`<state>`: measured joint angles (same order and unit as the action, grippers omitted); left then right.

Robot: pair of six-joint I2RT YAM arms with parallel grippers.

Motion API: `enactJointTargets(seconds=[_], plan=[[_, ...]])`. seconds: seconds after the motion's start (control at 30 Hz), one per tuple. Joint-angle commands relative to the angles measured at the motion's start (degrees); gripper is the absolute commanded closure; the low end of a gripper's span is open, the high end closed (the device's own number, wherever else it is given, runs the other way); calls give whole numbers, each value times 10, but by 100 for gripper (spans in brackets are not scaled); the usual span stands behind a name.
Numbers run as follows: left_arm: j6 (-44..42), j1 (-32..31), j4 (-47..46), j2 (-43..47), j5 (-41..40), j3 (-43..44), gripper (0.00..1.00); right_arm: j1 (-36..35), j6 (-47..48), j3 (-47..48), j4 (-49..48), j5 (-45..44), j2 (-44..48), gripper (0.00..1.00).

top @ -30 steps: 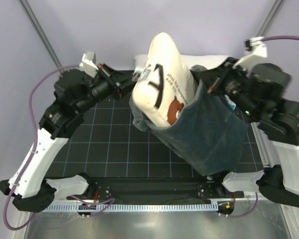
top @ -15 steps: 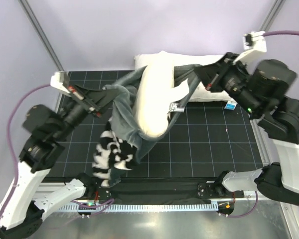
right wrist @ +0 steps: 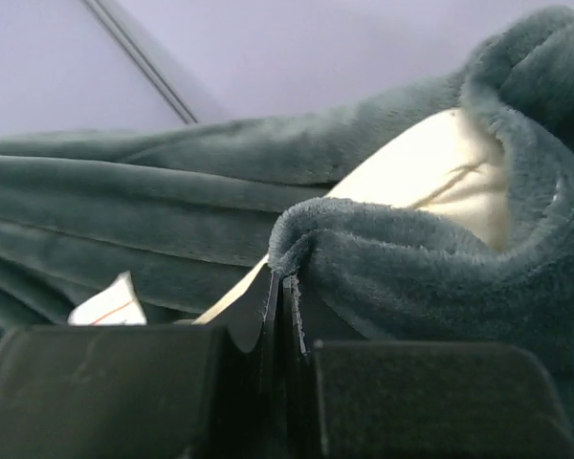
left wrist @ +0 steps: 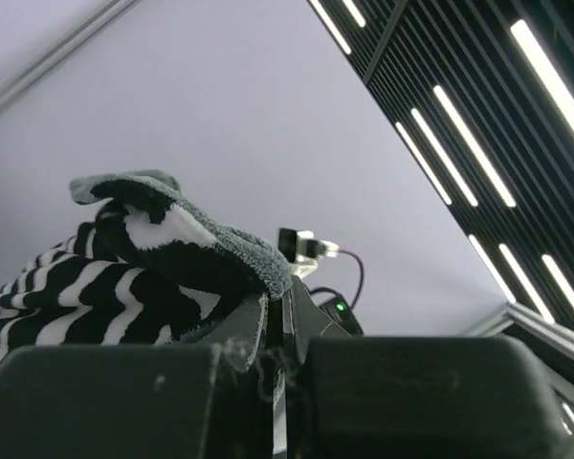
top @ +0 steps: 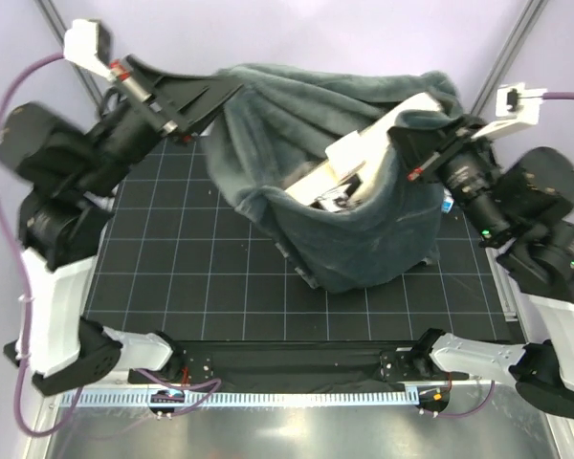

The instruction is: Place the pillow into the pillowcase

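The pillowcase sags in grey folds (top: 337, 251) from both grippers, so I should sweep it across and spread it flat over the black mat (top: 187, 253), striped side up, before inserting the pillow.
The pillowcase (top: 349, 225) hangs in the air as a dark grey plush sack, stretched open between both arms above the black mat. Its zebra-striped face (left wrist: 105, 277) shows in the left wrist view. My left gripper (top: 215, 96) is shut on the case's rim at the upper left (left wrist: 279, 287). My right gripper (top: 402, 163) is shut on the rim at the right (right wrist: 285, 277). The cream pillow (top: 373, 143) lies slanted inside the mouth, mostly sunk in, one end poking out by the right gripper (right wrist: 430, 177).
A black gridded mat (top: 191, 277) covers the table under the hanging case. A small blue and white item (top: 447, 203) lies at the mat's right edge. Frame poles (top: 502, 57) rise at both back corners.
Both arms have lifted and spread, pulling the pillowcase's mouth wide. The pillow, which stood half out of the case, has dropped deeper inside. The left arm mainly rose, moving only a little sideways.
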<state>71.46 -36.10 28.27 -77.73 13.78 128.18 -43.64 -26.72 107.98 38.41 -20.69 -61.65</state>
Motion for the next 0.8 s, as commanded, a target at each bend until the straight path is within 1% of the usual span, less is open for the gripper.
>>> enactJointTargets(seconds=[0.0,0.03,0.07,0.1,0.13,0.17,0.2,0.27,0.3,0.37,0.4,0.43,0.47,0.57,0.6,0.67,0.77], plan=[[-75,3,-65,90,-16,14,100,0,-24,-65,-82,47,-21,96],[-106,2,-68,123,-31,-31,99,0,-25,-83,-98,70,-22,96],[-119,2,-68,138,-44,-53,100,0,-25,-86,-106,85,-27,96],[-133,3,-68,152,-53,-75,100,0,-24,-74,-111,98,-33,96],[-159,2,-65,168,-64,-123,100,0,-23,-59,-107,120,-48,96],[-169,3,-60,192,-95,-141,99,1,-18,-40,-105,133,-58,96],[-180,3,-56,202,-109,-159,100,0,-13,5,-100,142,-67,96],[-199,2,-48,222,-146,-198,100,0,-2,57,-81,150,-92,96],[-198,2,-47,224,-154,-208,100,1,3,109,-72,146,-97,96],[-176,2,-66,218,-140,-237,100,0,18,157,-50,117,-108,96],[-165,2,-78,212,-113,-244,100,0,25,187,-46,106,-109,96],[-150,3,-86,202,-98,-249,100,0,31,196,-44,93,-105,96],[-120,2,-106,180,-58,-255,100,0,41,204,-45,66,-94,96],[-85,-5,-142,138,-16,-252,100,1,69,197,-58,27,-60,96],[-80,-15,-150,113,-13,-246,99,0,75,182,-62,15,-52,96],[-88,-50,-172,91,-22,-238,100,0,92,165,-74,-11,-28,96],[-86,-81,-190,50,-17,-211,100,0,107,158,-87,-25,-13,96]])
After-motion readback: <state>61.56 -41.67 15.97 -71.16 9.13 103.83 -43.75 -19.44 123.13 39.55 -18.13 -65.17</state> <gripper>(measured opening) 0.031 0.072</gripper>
